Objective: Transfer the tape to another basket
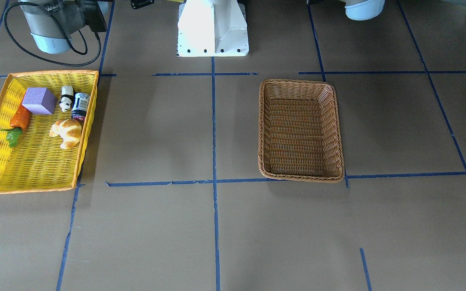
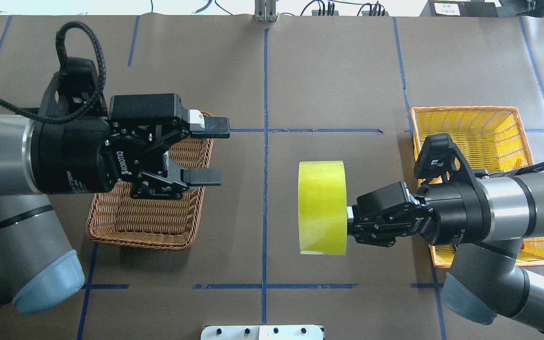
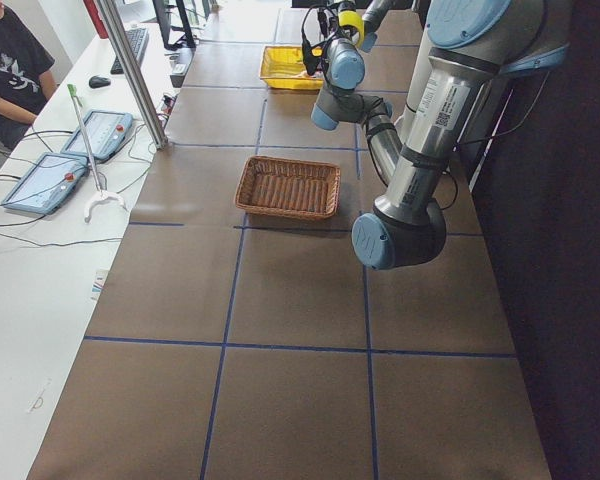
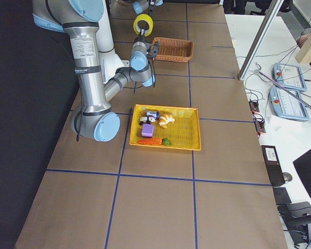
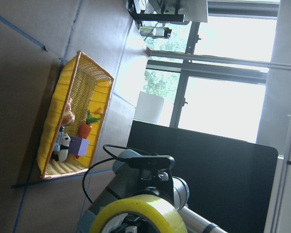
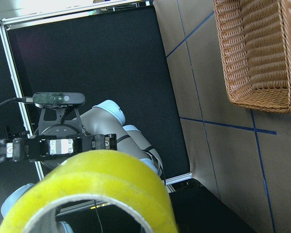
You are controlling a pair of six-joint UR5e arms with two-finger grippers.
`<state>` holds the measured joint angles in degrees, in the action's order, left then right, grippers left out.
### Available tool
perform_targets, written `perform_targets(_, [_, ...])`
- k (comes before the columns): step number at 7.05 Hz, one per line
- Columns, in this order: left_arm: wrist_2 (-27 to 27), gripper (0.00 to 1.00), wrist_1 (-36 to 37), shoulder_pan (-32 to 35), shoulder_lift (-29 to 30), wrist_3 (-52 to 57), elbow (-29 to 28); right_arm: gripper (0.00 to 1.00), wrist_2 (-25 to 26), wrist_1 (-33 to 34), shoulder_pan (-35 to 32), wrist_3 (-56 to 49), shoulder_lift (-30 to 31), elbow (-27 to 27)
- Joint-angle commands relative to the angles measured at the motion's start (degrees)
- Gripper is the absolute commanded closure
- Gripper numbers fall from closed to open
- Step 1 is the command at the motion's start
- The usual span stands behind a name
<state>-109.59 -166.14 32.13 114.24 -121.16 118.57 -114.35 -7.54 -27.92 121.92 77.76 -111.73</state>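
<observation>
I expect the tape to lie flat when I lower it into the brown wicker basket, because the tape has a flat side around its open core.
The tape, a wide yellow-green roll, hangs in the air over the middle of the table. My right gripper is shut on its wall, and the roll hides the fingertips. The tape also shows in the right wrist view, the left wrist view and the exterior right view. The brown wicker basket is empty on the table, as the front view shows. My left gripper is open and empty above that basket's edge and faces the tape across a gap.
The yellow basket with orange rim holds a purple block, a panda figure, a small can, a croissant and a carrot. The white robot base stands at the table's edge. An operator sits beside the table.
</observation>
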Motion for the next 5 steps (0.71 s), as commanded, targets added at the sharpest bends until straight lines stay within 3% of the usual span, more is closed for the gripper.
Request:
perform_targets(1, [3.3, 0.0, -3.0, -3.0, 0.7, -0.2, -0.2, 0.97, 1.6, 0.1, 2.7, 0.0, -2.2, 0.0])
perform_targets(5, [3.2, 0.0, -4.5, -4.1, 0.7, -0.3, 0.2, 0.97, 3.2, 2.8, 4.2, 0.1, -5.6, 0.4])
